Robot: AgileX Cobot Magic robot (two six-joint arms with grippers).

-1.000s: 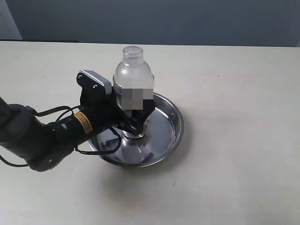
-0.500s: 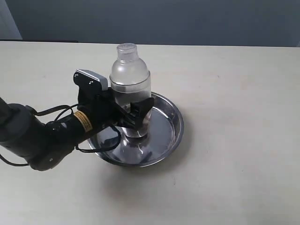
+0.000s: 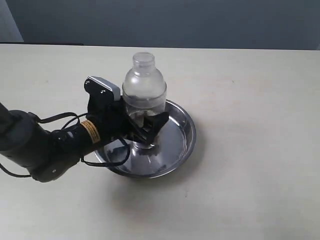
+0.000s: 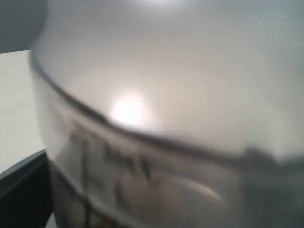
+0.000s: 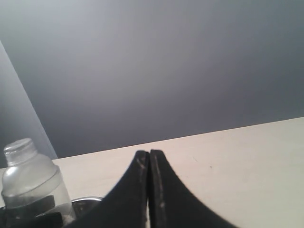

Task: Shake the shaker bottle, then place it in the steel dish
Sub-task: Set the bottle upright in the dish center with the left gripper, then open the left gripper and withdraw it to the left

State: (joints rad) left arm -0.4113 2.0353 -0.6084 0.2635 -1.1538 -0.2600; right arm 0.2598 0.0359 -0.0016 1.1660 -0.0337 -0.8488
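Note:
The shaker bottle (image 3: 144, 85) hangs upright over the open part of the steel dish's bottom (image 3: 148, 154). The robot's left gripper should go on moving it down until the bottle's base rests there, then let go.
The clear shaker bottle (image 3: 144, 95) with its frosted dome and round cap stands upright over the steel dish (image 3: 182, 135), its lower body between the jaws of my left gripper (image 3: 145, 131), which is opening to let it go. Whether the bottle's base touches the dish floor is unclear. Blurred, the bottle (image 4: 171, 109) fills the left wrist view, brown shapes showing dimly in its clear wall. My right gripper (image 5: 149, 156) is shut and empty, out of the exterior view; its camera sees the bottle (image 5: 31, 187) and a bit of the dish rim (image 5: 85, 200) from afar.
The left arm (image 3: 45, 145) with its cables lies across the beige table (image 3: 250, 100) to the left of the dish. A dark grey wall (image 3: 175, 20) runs behind the table's far edge.
The bottle rose and tilted left half a second ago, then came back down and right, sitting lower over the dish now. The left gripper moved with it, and is now opening to let it go.

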